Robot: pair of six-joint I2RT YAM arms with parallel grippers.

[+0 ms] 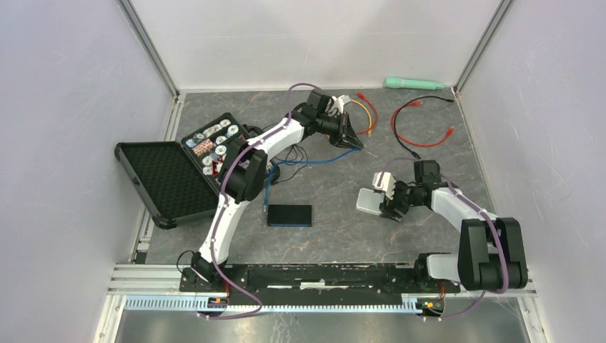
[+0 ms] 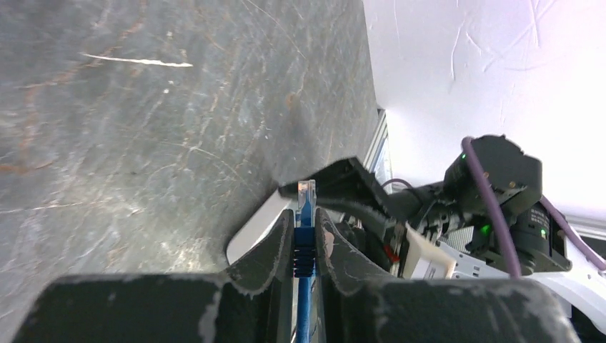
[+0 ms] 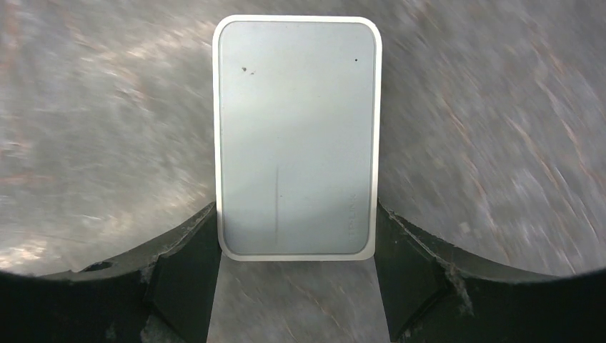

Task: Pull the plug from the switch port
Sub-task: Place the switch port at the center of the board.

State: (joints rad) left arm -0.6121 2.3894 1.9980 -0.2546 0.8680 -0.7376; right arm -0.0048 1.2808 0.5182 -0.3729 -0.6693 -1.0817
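The plug (image 2: 306, 199) is clear of the white switch, and the spot (image 1: 334, 211) beside the black slab is open. The robot's right gripper should go there next and let go of the switch.
My left gripper (image 1: 354, 139) is out at the back middle of the table, shut on the blue boot of the plug (image 2: 306, 194). In the left wrist view the clear plug tip sticks out past my fingertips (image 2: 275, 246) into free air, and its blue cable (image 1: 314, 163) trails back over the table. The white switch (image 1: 370, 201) lies at the right middle, apart from the plug. My right gripper (image 3: 295, 232) is shut on the switch (image 3: 296, 136), with a finger pressed against each long side near its close end. The port itself is hidden.
An open black case (image 1: 161, 179) with several round parts sits at the left. A flat black slab (image 1: 289, 215) lies near the front middle. A red cable (image 1: 414, 132), an orange cable (image 1: 368, 111) and a green tool (image 1: 414, 83) lie at the back.
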